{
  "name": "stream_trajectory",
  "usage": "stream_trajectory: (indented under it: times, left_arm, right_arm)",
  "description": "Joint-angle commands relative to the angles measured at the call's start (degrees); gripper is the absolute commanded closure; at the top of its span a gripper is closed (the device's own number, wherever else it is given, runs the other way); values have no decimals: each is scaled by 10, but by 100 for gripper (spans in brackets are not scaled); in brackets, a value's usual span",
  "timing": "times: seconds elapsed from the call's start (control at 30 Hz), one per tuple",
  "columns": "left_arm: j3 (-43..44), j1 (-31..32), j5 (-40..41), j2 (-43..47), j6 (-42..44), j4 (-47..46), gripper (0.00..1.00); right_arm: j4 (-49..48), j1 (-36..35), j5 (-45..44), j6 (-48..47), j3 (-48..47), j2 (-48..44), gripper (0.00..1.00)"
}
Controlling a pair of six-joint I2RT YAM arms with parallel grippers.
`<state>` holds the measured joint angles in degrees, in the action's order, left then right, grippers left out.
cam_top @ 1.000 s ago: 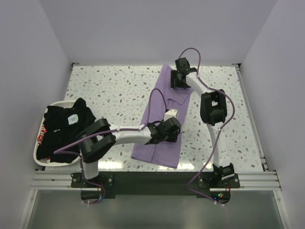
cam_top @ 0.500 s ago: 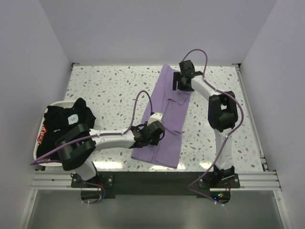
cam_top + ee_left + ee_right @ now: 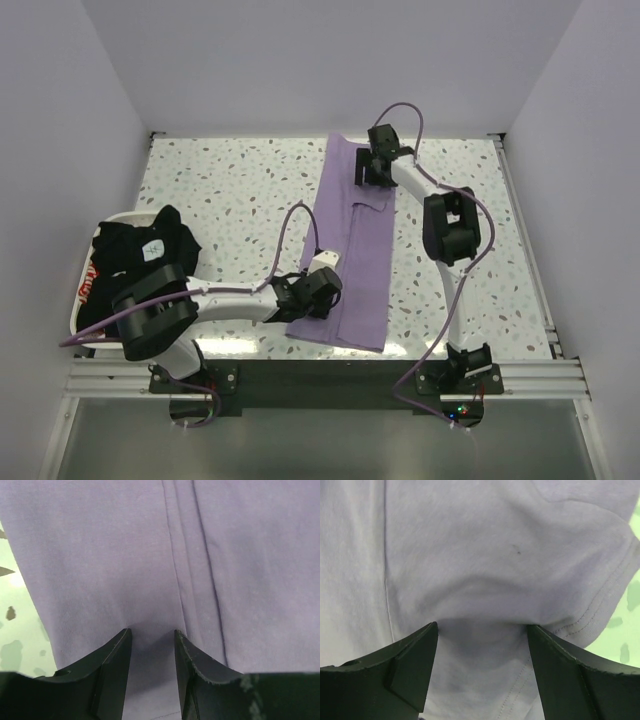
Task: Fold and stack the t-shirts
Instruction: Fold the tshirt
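The lavender t-shirt's near hem point(image 3: 364, 349) is slanted, so my right gripper should pinch it where the folded sides meet point(image 3: 338, 343) and pull it straight before the next fold.
The lavender t-shirt point(image 3: 357, 250) lies folded into a long narrow strip running from the far edge to the near edge of the table. My left gripper point(image 3: 304, 298) is at its near left edge, and in the left wrist view its jaws point(image 3: 150, 632) are part open over the lavender cloth point(image 3: 100, 555). My right gripper point(image 3: 372, 165) is at the far end, its jaws point(image 3: 482, 625) open over the same cloth point(image 3: 485, 540) near a stitched hem. The black t-shirts point(image 3: 140, 260) lie heaped at the left, one showing a red-and-white print point(image 3: 86, 285).
The black shirts sit in a white tray point(image 3: 75, 318) at the table's left edge. The speckled tabletop point(image 3: 230, 190) lies between tray and shirt. White walls close in the table on the left, back and right.
The lavender shirt has been straightened, its far end shifting left and its near end right. My left gripper moved left and nearer; my right gripper shifted slightly left at the far end.
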<state>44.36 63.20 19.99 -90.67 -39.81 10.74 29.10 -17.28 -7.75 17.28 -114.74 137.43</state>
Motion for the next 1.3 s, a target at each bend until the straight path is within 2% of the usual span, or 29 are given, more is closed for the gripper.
stream_trajectory:
  times: [0.0, 0.23, 0.3, 0.53, 0.63, 0.73, 0.83, 0.87, 1.0, 1.07, 1.13, 1.27]
  left_arm:
    - [-24, 11, -42, -5, -42, -26, 56]
    - [-24, 11, -42, 15, -60, -28, 55]
    - [-9, 11, -41, 20, -55, -21, 51]
    - [39, 9, 3, 85, -44, 29, 40]
    - [36, -7, 21, 127, -56, 56, 37]
    - [9, -41, 16, 176, -76, 67, 36]
    - [-37, -90, -14, 229, -88, 56, 34]
    - [-48, -106, -21, 240, -91, 49, 34]
    - [-81, -119, -40, 275, -95, 50, 33]
    - [-98, -121, -47, 278, -100, 46, 33]
    - [-122, -127, -63, 283, -105, 39, 33]
    - [-148, -134, -82, 281, -111, 16, 34]
  right_arm:
    - [17, 3, 23, -8, -52, 44, 24]
    - [17, 3, 27, -9, -58, 24, 24]
    - [18, 3, 28, -11, -55, 10, 24]
    - [41, 3, 38, -7, -47, -87, 22]
    - [44, 1, 46, 13, -10, -151, 22]
    - [16, -15, 66, 42, 100, -243, 23]
    - [-30, -54, 54, 73, 251, -354, 24]
    - [-43, -64, 52, 85, 334, -382, 26]
    - [-114, -127, 56, 151, 539, -548, 37]
    - [-135, -184, 57, 184, 625, -585, 45]
    - [-131, -248, 49, 215, 663, -620, 49]
    - [-123, -352, 20, 271, 729, -656, 50]
